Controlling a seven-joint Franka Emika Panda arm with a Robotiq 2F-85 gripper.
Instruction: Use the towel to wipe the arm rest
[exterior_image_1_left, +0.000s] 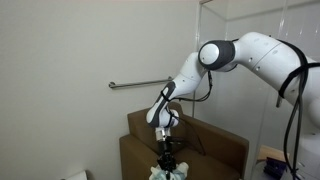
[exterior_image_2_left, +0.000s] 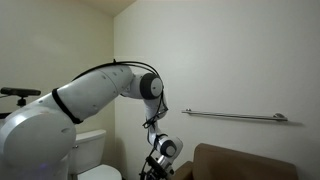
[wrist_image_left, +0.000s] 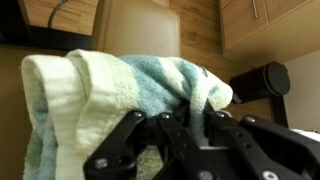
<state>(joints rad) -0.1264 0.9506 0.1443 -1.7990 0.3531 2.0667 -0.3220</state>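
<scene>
My gripper has the towel close to the arm rest's front end (wrist_image_left: 148, 22), so next I wipe back along the arm rest (exterior_image_1_left: 140, 150) toward the backrest.
A pale green and cream towel (wrist_image_left: 120, 95) fills the wrist view, bunched up, with a fold pinched between my gripper's black fingers (wrist_image_left: 190, 125). In an exterior view my gripper (exterior_image_1_left: 168, 158) points down over the front of a brown armchair (exterior_image_1_left: 215, 150), and the towel (exterior_image_1_left: 163, 173) hangs just below it at the frame's bottom edge. In an exterior view my gripper (exterior_image_2_left: 160, 158) sits low beside the chair's brown arm rest (exterior_image_2_left: 245, 160). The towel is not visible there.
A metal grab bar (exterior_image_1_left: 140, 84) runs along the wall behind the chair and also shows in an exterior view (exterior_image_2_left: 235, 116). A white toilet (exterior_image_2_left: 95, 160) stands near the arm's base. Wooden cabinets (wrist_image_left: 265, 25) and a wooden floor show in the wrist view.
</scene>
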